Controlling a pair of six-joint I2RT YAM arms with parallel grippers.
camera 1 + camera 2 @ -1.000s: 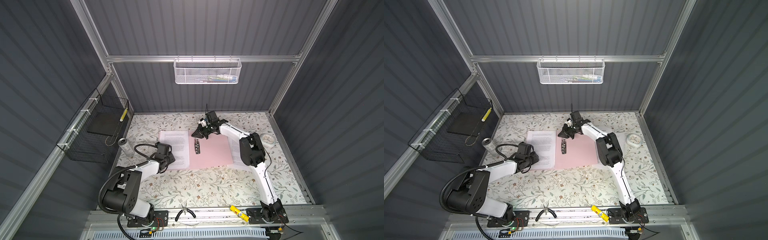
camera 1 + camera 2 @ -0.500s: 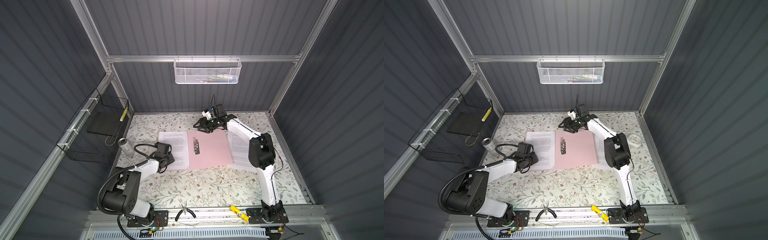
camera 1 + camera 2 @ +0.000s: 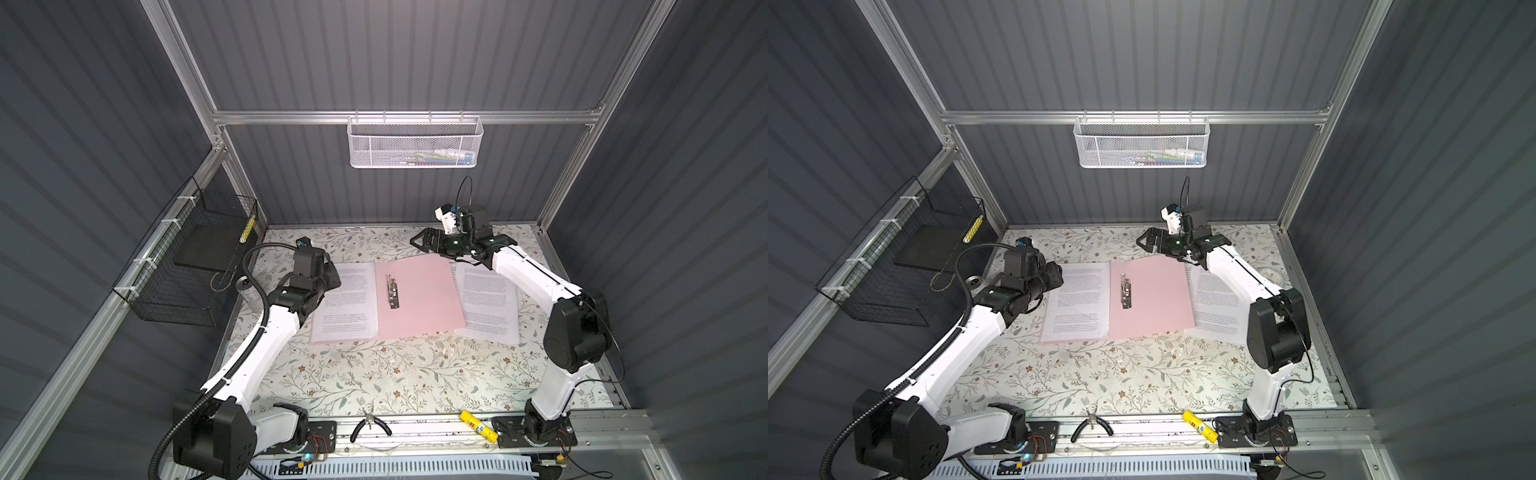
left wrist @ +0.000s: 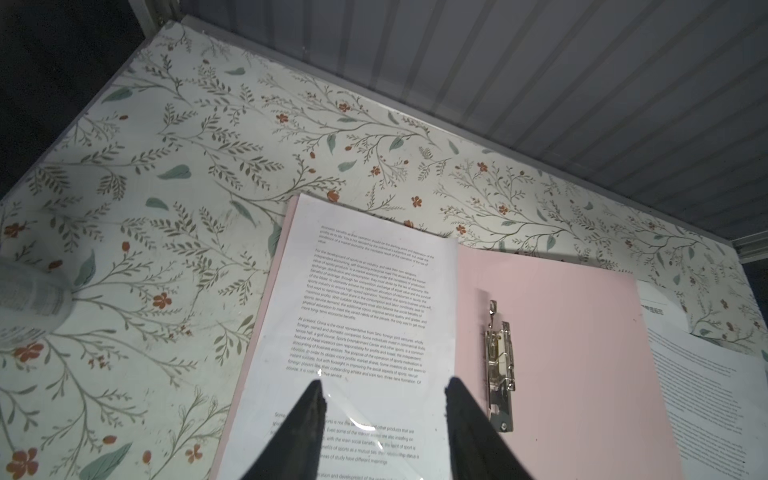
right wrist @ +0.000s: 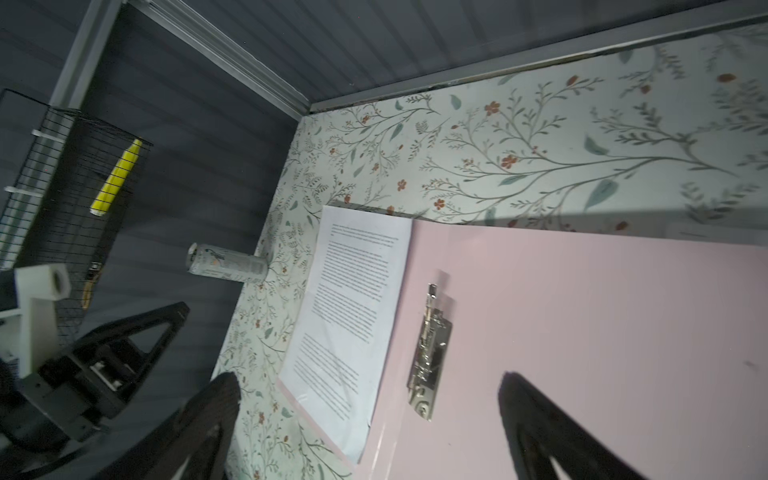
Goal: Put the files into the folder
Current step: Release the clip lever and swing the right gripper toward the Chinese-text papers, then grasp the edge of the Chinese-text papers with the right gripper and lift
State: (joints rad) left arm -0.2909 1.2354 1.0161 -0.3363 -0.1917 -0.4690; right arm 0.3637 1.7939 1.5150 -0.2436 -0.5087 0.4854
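Note:
My right gripper should keep moving toward that edge (image 3: 516, 293) until its fingers close on it, since the loose sheet's outer edge (image 3: 517, 313) lies clear of the pink folder.
The pink folder (image 3: 424, 299) (image 3: 1154, 299) lies open in both top views, its metal clip (image 3: 392, 291) (image 5: 430, 353) beside the spine. One of the files (image 3: 349, 299) (image 4: 365, 291), a white printed sheet, covers the folder's left half. Another sheet (image 3: 488, 303) lies on the table right of the folder, partly under my right arm. My left gripper (image 3: 330, 279) (image 4: 384, 388) hangs high over the left sheet with its jaws apart and nothing between them. My right gripper (image 3: 417, 242) (image 5: 365, 380) is wide open and empty above the folder's far edge.
A drink can (image 3: 245, 286) (image 5: 226, 262) stands left of the folder, near my left arm. A black wire basket (image 3: 187, 266) hangs on the left wall and a white mesh basket (image 3: 415, 143) on the back wall. Pliers (image 3: 370, 426) and a yellow tube (image 3: 478, 424) lie on the front rail.
My right gripper went from shut to wide open and drew back to the right at the folder's far edge. The folder's right half now stands slightly raised off the table. My left gripper opened slightly.

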